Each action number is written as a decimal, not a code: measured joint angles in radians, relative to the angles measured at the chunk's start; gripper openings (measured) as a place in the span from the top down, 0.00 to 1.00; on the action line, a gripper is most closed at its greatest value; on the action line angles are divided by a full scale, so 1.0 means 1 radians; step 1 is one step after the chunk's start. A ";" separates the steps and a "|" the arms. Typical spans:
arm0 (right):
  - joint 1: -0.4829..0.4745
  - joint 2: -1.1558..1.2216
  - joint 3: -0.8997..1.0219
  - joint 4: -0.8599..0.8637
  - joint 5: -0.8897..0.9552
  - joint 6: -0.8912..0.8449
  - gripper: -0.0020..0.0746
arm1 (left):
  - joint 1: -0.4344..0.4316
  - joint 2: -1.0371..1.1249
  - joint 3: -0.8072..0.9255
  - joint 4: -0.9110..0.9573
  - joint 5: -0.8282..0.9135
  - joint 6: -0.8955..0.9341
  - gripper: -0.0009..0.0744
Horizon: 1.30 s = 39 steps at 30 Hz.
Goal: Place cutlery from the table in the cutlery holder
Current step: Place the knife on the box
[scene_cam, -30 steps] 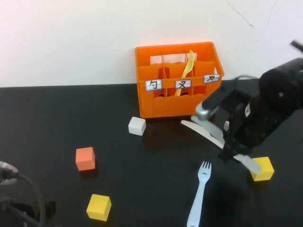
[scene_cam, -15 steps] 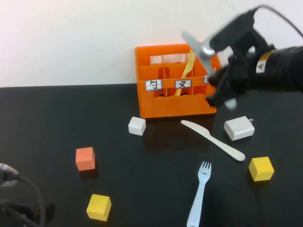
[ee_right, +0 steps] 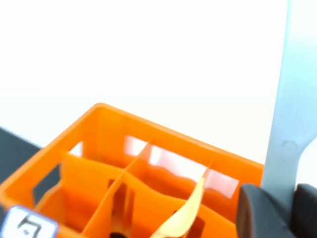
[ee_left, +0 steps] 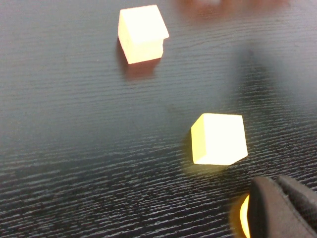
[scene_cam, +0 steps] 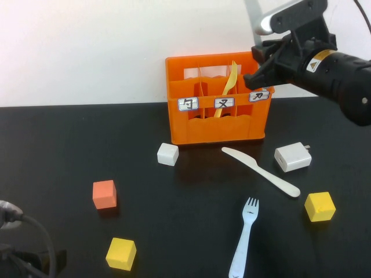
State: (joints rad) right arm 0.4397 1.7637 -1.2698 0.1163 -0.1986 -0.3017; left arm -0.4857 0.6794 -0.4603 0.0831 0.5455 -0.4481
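My right gripper should go on guiding the grey knife (scene_cam: 254,15) down until the knife's lower end is inside and then let go, because the knife stands upright at the knife-labelled compartment (scene_cam: 259,96).
My right gripper (scene_cam: 262,65) is shut on the grey knife (scene_cam: 254,14) and holds it upright, raised above the right end of the orange cutlery holder (scene_cam: 208,130). In the right wrist view the knife (ee_right: 287,109) rises from between the fingers (ee_right: 257,210) over the holder (ee_right: 99,148). A yellow fork (scene_cam: 229,87) stands in the middle compartment and also shows in the right wrist view (ee_right: 185,213). A cream-white knife (scene_cam: 261,171) and a pale blue-white fork (scene_cam: 243,237) lie on the black table (scene_cam: 69,145). My left gripper (ee_left: 275,184) is shut and empty at the near left.
A white charger block (scene_cam: 293,157) lies right of the cream knife. A white cube (scene_cam: 167,154), an orange cube (scene_cam: 104,194) and two yellow cubes (scene_cam: 121,253) (scene_cam: 320,206) sit on the table. The left wrist view shows two cubes (ee_left: 219,139) (ee_left: 142,33).
My right gripper has lifted the grey knife off the table near the right yellow cube and carried it up and back, to above the holder's right end. The left arm has not moved.
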 joint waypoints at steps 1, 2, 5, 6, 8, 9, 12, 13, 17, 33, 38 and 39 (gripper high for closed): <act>-0.005 0.011 0.000 0.012 -0.020 0.000 0.81 | 0.000 0.000 0.000 0.000 0.000 0.000 0.99; -0.007 0.020 0.000 0.019 -0.038 0.000 0.81 | 0.000 -0.001 0.000 0.000 -0.002 0.000 0.99; -0.011 0.042 0.000 0.023 -0.070 0.000 0.81 | 0.000 -0.002 0.000 0.000 -0.001 0.000 0.99; -0.011 0.050 0.000 0.023 -0.078 0.000 0.81 | 0.000 -0.002 0.000 0.000 -0.001 0.000 0.99; -0.011 0.064 -0.002 0.023 -0.083 0.000 0.81 | 0.000 -0.002 0.000 0.000 -0.001 0.000 0.99; -0.011 0.073 -0.011 0.023 -0.085 0.000 0.81 | 0.000 -0.002 0.000 0.000 -0.001 0.000 0.99; -0.011 0.101 -0.039 0.023 -0.100 0.000 0.81 | 0.000 -0.002 0.000 0.000 -0.001 0.000 0.99; -0.011 0.107 -0.049 0.023 -0.104 0.000 0.81 | 0.000 -0.002 0.000 0.000 -0.001 0.000 0.99; -0.012 0.129 -0.083 0.023 -0.115 -0.004 0.81 | 0.000 -0.002 0.000 0.000 0.008 0.000 0.99; -0.035 0.198 -0.101 0.075 -0.089 -0.006 0.81 | 0.000 -0.002 0.000 0.021 0.010 0.000 0.99; -0.035 0.198 -0.101 0.075 -0.077 -0.006 0.80 | 0.000 -0.002 0.000 0.025 0.010 0.000 0.99; -0.035 0.198 -0.103 0.075 -0.075 -0.006 0.78 | 0.000 -0.002 0.000 0.025 0.010 0.000 0.99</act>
State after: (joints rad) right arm 0.4044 1.9614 -1.3727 0.1910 -0.2734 -0.3080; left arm -0.4857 0.6772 -0.4603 0.1082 0.5551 -0.4481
